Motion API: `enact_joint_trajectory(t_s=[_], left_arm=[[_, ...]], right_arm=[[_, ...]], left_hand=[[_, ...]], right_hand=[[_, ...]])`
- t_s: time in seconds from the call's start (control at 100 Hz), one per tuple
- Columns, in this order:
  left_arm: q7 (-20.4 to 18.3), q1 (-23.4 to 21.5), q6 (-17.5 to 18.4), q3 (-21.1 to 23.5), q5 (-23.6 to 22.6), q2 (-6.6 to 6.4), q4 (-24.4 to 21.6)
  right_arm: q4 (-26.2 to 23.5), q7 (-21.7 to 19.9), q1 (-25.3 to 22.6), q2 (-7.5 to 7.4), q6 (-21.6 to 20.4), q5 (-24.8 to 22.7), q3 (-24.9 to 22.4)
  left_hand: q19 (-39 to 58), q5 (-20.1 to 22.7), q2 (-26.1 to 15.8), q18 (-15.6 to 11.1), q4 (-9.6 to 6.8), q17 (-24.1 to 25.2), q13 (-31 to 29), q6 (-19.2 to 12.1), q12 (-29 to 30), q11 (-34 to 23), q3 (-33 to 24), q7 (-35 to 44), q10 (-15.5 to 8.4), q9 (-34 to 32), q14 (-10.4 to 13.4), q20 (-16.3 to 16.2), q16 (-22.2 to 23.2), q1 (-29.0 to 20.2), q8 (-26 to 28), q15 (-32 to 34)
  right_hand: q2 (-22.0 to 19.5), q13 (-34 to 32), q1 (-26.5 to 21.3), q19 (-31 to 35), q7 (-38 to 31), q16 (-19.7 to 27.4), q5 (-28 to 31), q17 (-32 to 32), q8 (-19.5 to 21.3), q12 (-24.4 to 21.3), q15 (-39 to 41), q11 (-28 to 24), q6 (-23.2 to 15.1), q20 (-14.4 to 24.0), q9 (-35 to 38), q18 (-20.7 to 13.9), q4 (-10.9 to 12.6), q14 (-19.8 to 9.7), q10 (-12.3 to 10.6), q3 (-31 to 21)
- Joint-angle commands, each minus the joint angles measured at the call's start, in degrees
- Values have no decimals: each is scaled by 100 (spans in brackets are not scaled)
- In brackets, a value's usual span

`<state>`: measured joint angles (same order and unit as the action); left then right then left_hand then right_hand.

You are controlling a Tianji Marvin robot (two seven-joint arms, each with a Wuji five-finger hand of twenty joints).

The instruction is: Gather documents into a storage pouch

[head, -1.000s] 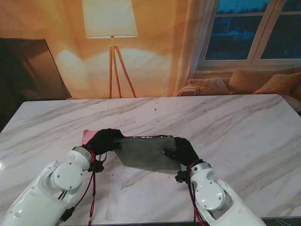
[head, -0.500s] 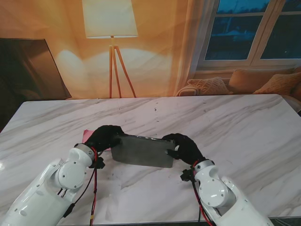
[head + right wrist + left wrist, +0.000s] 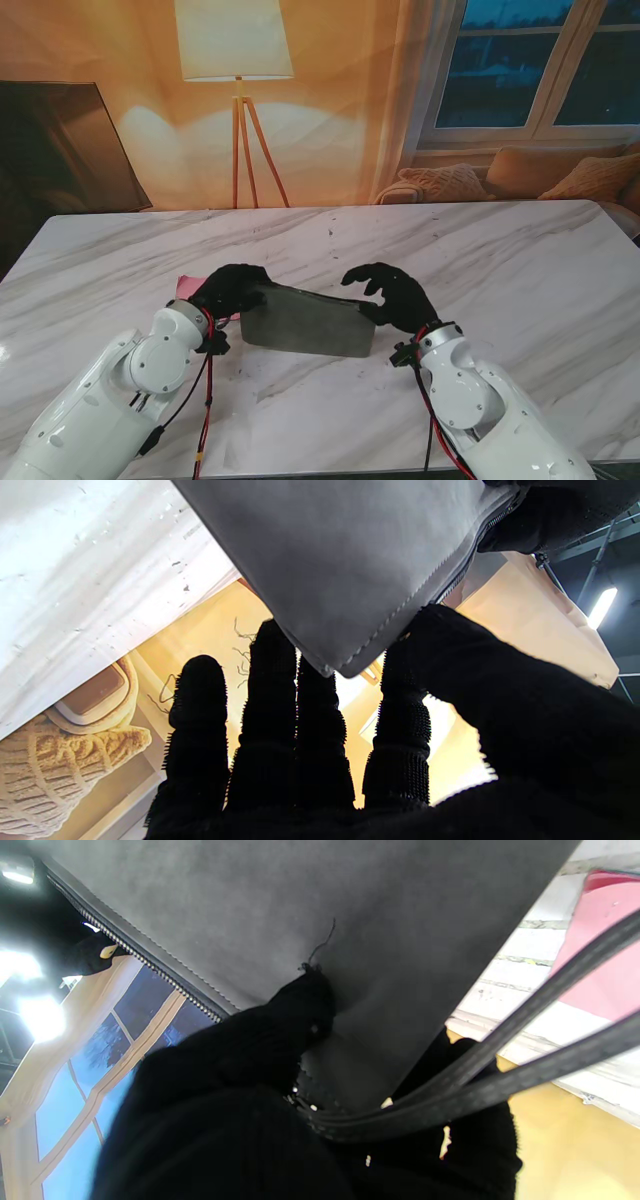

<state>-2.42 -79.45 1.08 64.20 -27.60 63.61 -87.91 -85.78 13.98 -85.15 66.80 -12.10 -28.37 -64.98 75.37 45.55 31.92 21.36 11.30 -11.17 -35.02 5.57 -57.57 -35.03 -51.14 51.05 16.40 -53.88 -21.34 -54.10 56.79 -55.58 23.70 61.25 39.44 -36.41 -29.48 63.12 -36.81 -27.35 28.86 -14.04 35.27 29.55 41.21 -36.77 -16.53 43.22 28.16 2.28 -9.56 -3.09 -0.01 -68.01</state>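
I expect the grey pouch [image 3: 306, 322] to stay spread out lengthwise when my right gripper holds it alone, because its ungripped corner [image 3: 342, 660] sticks out straight.
A grey zippered pouch [image 3: 305, 322] hangs tilted just over the marble table [image 3: 520, 260], its zip edge farther from me. My left hand [image 3: 232, 288], in a black glove, is shut on the pouch's left end; in the left wrist view its fingers [image 3: 300, 1015] pinch the grey fabric [image 3: 300, 900]. My right hand [image 3: 390, 295] is at the pouch's right end with its fingers spread and raised. In the right wrist view the pouch's corner [image 3: 340, 555] lies between the fingers [image 3: 270, 690] and the thumb, not gripped. A pink document [image 3: 185, 287] lies on the table, partly hidden beyond my left hand.
A floor lamp [image 3: 235, 60] and a dark screen [image 3: 60, 140] stand behind the table's far edge, and a sofa with cushions [image 3: 540, 170] sits under the window at the far right. Black straps [image 3: 525, 1040] cross the left wrist view.
The pouch, already off the table, has shifted slightly left and now tilts. My right hand has let go of its right end and spread its fingers. The left hand keeps its hold.
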Motion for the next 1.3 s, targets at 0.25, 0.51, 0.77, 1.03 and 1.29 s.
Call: enact_joint_trajectory(t_s=[0.25, 0.51, 0.77, 1.03, 1.29], left_arm=[[-106, -126, -136, 23, 5, 26, -108], [-123, -149, -283, 53, 55, 31, -174], [-145, -47, -571, 2, 220, 64, -143], [-150, 20, -530, -55, 308, 75, -75], [-167, 39, -491, -47, 314, 72, -51]], right_arm=[[118, 57, 41, -16, -80, -238, 43], [182, 91, 72, -34, -129, -388, 92], [177, 60, 37, -20, -183, -252, 62], [198, 200, 33, 6, -165, -271, 43], [227, 328, 19, 41, -243, -218, 35]], left_hand=[[48, 344, -16, -82, 86, 28, -178, -154, -62, -117, -12, 185, 51, -244, -500, -151, 30, -139, 167, 129], [46, 335, -10, -72, 96, 31, -180, -112, -61, -128, -38, 164, 66, -243, -519, -165, 33, -126, 189, 139], [89, 251, -40, -75, 169, 109, -172, 127, -125, -323, -84, 164, 159, -226, -595, -268, 117, -115, 340, 313], [82, 259, -53, -70, 175, 148, -153, 113, -84, -407, -68, 134, 179, -201, -619, -341, 139, -128, 354, 342], [61, 263, -50, -83, 170, 152, -144, 116, -60, -432, -71, 130, 179, -193, -612, -366, 140, -126, 367, 336]], right_hand=[[365, -467, -250, 451, -1280, -173, 850, -250, -111, 147, 456, -80, -36, 76, 527, 68, -630, -92, 23, 101], [322, -464, -162, 482, -1681, -161, 1062, -252, -451, 140, 455, -72, 30, 42, 529, 45, -734, -100, 18, 211], [-148, -304, 322, 358, -1569, -133, 1370, -100, -1045, 105, 324, 36, -42, 15, 461, -15, -764, -94, 28, 586], [-40, -338, 240, 351, -106, -103, 746, -180, -662, 57, 293, 7, 169, 25, 279, -69, 87, -189, -47, -176], [-22, -373, 203, 391, 69, -105, 299, -239, -478, 52, 318, -29, 38, 28, 208, -50, 180, -204, -69, -169]])
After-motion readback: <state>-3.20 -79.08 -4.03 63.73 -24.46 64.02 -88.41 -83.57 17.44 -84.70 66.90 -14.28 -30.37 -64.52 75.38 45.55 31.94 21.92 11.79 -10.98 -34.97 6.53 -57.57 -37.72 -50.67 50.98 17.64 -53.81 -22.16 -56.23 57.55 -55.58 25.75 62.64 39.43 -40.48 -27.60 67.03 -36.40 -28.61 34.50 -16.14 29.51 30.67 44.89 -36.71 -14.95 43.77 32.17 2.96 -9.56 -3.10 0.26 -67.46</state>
